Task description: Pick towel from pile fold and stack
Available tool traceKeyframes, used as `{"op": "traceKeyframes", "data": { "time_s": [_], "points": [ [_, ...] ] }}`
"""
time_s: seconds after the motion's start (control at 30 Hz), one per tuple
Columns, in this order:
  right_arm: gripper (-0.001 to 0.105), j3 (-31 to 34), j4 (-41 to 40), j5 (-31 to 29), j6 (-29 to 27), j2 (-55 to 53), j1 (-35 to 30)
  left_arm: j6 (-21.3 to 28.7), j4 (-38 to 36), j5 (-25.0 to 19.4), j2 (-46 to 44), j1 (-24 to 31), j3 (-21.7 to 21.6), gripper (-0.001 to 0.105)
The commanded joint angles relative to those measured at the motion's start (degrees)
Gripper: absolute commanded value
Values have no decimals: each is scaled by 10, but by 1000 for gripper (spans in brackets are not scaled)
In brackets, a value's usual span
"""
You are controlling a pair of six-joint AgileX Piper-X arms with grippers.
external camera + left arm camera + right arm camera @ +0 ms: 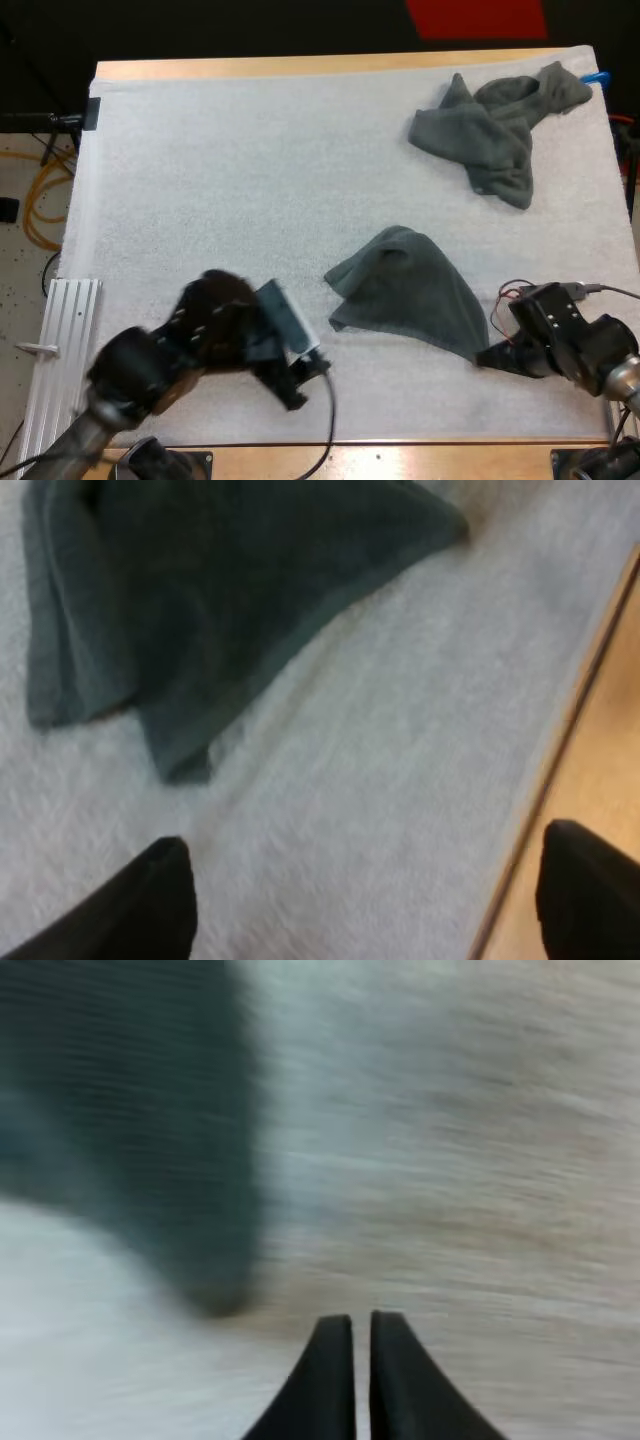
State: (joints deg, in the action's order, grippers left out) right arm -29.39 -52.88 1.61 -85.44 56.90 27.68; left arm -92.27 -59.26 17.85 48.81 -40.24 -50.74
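Note:
I see the dark grey-green towel's layers end in staggered corners (338, 321), so I expect the towel (412, 290) to open into a flat square when I lift and spread it.
A dark grey-green towel (405, 290) lies spread in a rough triangle on the white mat (230, 190), right of centre. A crumpled towel (500, 125) sits at the far right of the mat. My left gripper (305, 380) hovers near the mat's front edge, left of the spread towel. Its fingers stand wide apart, open, with bare mat between them (375, 900), and the towel (200, 600) lies ahead. My right gripper (488, 356) sits at the spread towel's near right corner. Its fingers (360, 1335) are shut together on nothing, just off the towel's tip (215, 1290).
A ribbed metal rail (60, 350) lies along the mat's left side. The wooden table edge (400, 455) runs just in front of both grippers, and the same table edge (600, 750) shows close beside the left one.

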Motion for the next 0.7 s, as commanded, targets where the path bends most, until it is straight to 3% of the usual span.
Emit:
{"op": "traceKeyframes", "data": {
  "time_s": [0.0, 0.1, 0.17, 0.27, 0.4, 0.57, 0.67],
  "points": [
    [2, -3, 7, 53, 10, -3, -2, -20, 32, -26, 3, -9, -1, 67],
    [13, -3, 14, 65, 17, -2, -2, -52, 76, -34, 8, -12, -1, 67],
    [34, -3, 41, 84, 17, 3, -2, -68, 86, -42, 8, -11, -1, 67],
    [56, -3, 80, 112, 17, 19, -2, -68, 72, -44, 8, -11, -1, 67],
    [59, -3, 96, 112, 17, 59, -2, -71, 48, -44, 8, -11, -1, 67],
    [59, -3, 133, 110, 17, 125, -2, -94, 26, -101, 8, -11, -1, 67],
    [48, -3, 141, 111, 17, 155, -2, -94, 22, -113, -2, -11, -1, 67]
  ]
}}
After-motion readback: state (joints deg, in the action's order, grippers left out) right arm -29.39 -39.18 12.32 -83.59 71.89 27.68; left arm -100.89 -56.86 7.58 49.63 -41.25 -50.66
